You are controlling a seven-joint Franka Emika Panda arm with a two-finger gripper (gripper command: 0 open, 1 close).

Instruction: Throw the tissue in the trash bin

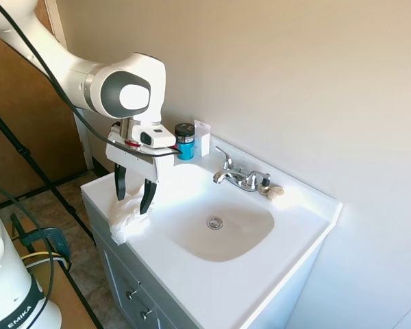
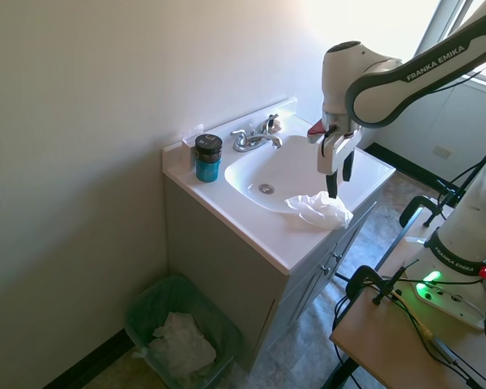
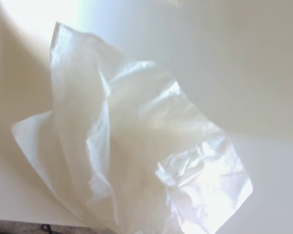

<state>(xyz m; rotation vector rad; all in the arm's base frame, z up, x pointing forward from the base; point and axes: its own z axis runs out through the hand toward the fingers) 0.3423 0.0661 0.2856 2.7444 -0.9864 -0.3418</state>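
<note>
Raised creases (image 3: 105,105) already keep the crumpled white tissue (image 1: 127,215) in a heap. So the tissue will hold its folds and its flared corner when I pick it up.
A crumpled white tissue (image 1: 127,218) (image 2: 320,210) (image 3: 132,156) lies on the front rim of the white sink vanity (image 1: 260,274), partly hanging over its edge. My gripper (image 1: 133,192) (image 2: 338,181) hangs open just above it, fingers pointing down and straddling the top of the tissue, with nothing clamped. The trash bin (image 2: 182,332), a green plastic one with white paper inside, stands on the floor beside the vanity against the wall; only the second exterior view shows it.
A dark-lidded blue jar (image 1: 185,140) (image 2: 207,157) and a small white box (image 1: 202,137) stand at the back corner of the vanity. The chrome faucet (image 1: 238,177) (image 2: 255,136) sits behind the basin (image 1: 216,223), with a small beige lump (image 1: 275,192) beside it.
</note>
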